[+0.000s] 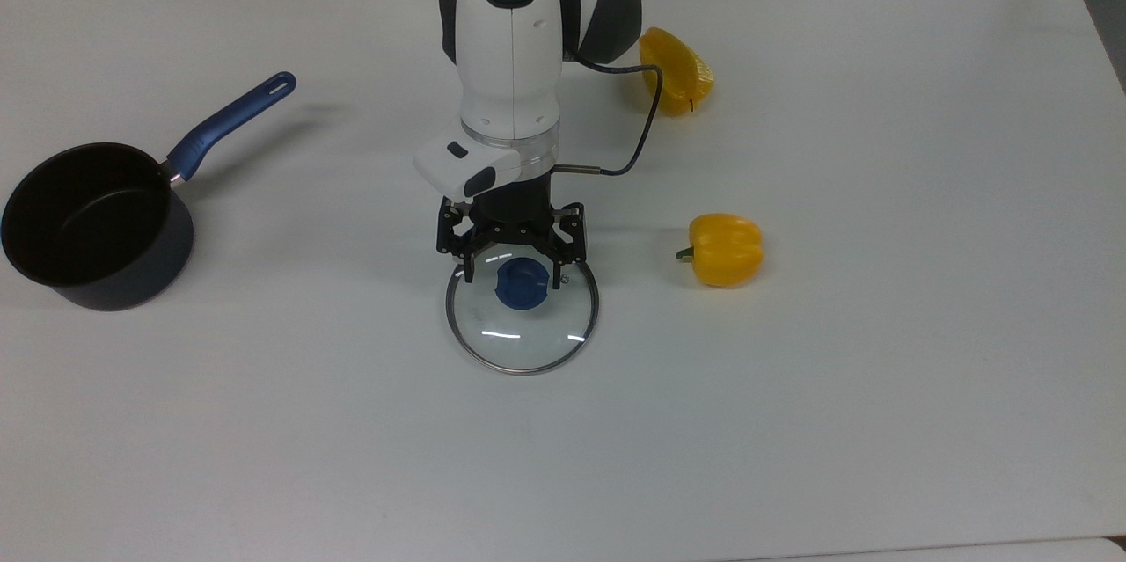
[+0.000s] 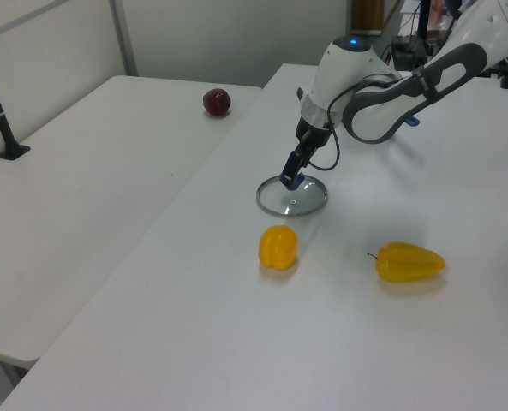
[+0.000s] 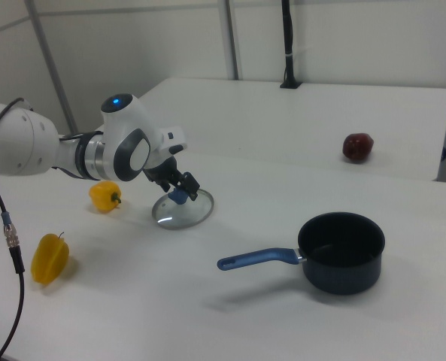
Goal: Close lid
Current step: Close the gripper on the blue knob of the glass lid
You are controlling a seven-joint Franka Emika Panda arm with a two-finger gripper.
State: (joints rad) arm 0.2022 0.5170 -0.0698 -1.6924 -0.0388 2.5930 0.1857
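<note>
The blue knob sticks up from the middle of the glass lid, so the lid will hang level while I carry it to the saucepan.
The clear glass lid with its metal rim lies flat on the white table, blue knob up. My gripper hangs right over the knob, open, one finger on each side of it and a gap showing on both sides. In the left view the gripper has come down to the knob on the lid. The right view has the gripper at the lid's knob. The dark saucepan with a blue handle stands open at the top view's left.
Two yellow peppers lie near: one at the top view's right of the lid, one further back beside the arm. A dark red fruit sits on the neighbouring table. The saucepan stands well apart from the lid.
</note>
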